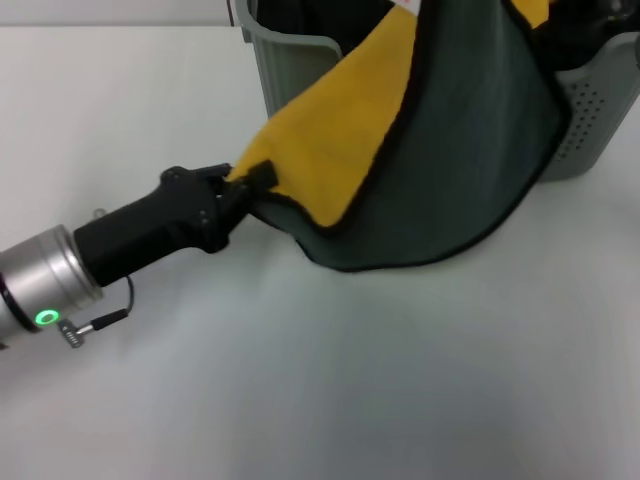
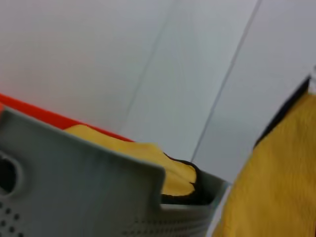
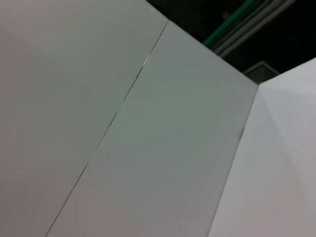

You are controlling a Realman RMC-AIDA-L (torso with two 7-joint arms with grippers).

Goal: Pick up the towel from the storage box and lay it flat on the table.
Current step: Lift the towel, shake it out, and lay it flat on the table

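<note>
I should open my left gripper and take the towel's loose corner (image 1: pixel 328 216) before I lay the towel flat, because this gripper is holding the towel at its yellow fold (image 1: pixel 264 150), next to that corner.
The towel (image 1: pixel 470 150) hangs spread in front of the storage box (image 1: pixel 290 70), dark grey-green side facing me, with a yellow fold (image 1: pixel 340 130) at its left. Its lower edge sags onto or just above the table (image 1: pixel 300 380); its top runs out of the head view. My left gripper (image 1: pixel 252 182) is shut on the towel's left yellow corner, low over the table, left of the box. The left wrist view shows the box rim (image 2: pixel 98 168) and the towel's yellow side (image 2: pixel 276 173). My right gripper shows only in part, dark and blurred, at the top right edge of the head view.
Other yellow-and-black cloths (image 2: pixel 153 158) lie bunched inside the box. The box's perforated right side (image 1: pixel 600 120) shows behind the towel. White wall panels (image 3: pixel 148 123) fill the right wrist view. An orange-red strip (image 2: pixel 44 114) runs behind the box.
</note>
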